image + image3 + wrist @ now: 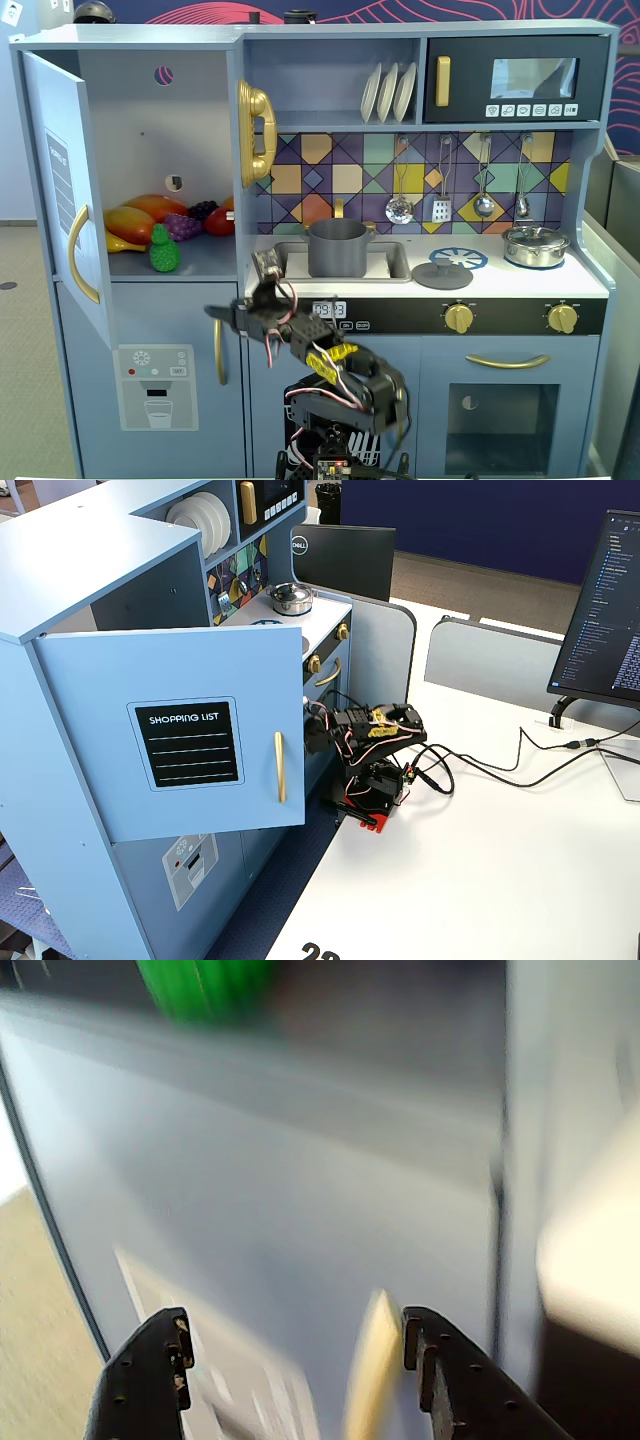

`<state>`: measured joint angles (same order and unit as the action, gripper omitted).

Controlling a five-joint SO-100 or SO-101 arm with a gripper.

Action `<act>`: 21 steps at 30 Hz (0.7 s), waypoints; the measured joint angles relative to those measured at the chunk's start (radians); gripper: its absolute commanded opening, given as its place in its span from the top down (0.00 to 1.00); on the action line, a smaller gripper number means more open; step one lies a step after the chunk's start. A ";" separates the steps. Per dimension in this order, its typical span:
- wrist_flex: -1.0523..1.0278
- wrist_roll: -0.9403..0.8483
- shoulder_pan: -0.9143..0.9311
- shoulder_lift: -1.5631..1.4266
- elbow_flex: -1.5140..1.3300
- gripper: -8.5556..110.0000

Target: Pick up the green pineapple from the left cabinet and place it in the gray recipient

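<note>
The gray recipient's walls [338,252] are as tall as the green pineapple [164,250], so the pineapple will drop mostly out of sight when I put it inside.
The green pineapple [164,250] stands at the front of the shelf in the left cabinet [140,110], whose door is swung open. It shows blurred at the top edge of the wrist view [205,985]. The gray recipient [337,250] sits in the sink to the right. My gripper [230,314] is open and empty. It hangs in front of the lower door, below the cabinet shelf and right of the pineapple. In the wrist view the gripper [295,1330] faces that lower door, with a gold handle [372,1380] just inside the right finger. In a fixed view the gripper [313,742] is partly hidden behind the open door.
A purple grape bunch [182,226] and orange, yellow and red toy fruit [140,218] lie behind the pineapple. A flat gray lid [442,273] and a shiny lidded pot [536,245] sit on the counter. The open cabinet door [170,730] sticks out toward the arm's base.
</note>
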<state>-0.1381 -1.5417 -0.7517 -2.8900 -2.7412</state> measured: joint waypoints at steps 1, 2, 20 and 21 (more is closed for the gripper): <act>0.009 -0.003 -0.009 0.048 0.048 0.77; 0.023 -0.005 -0.017 0.095 0.092 0.76; 0.287 -0.086 -0.043 0.690 0.525 0.65; 0.296 -0.089 -0.044 0.716 0.541 0.65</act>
<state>0.1580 -1.6306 -0.7961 -2.1737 -2.1997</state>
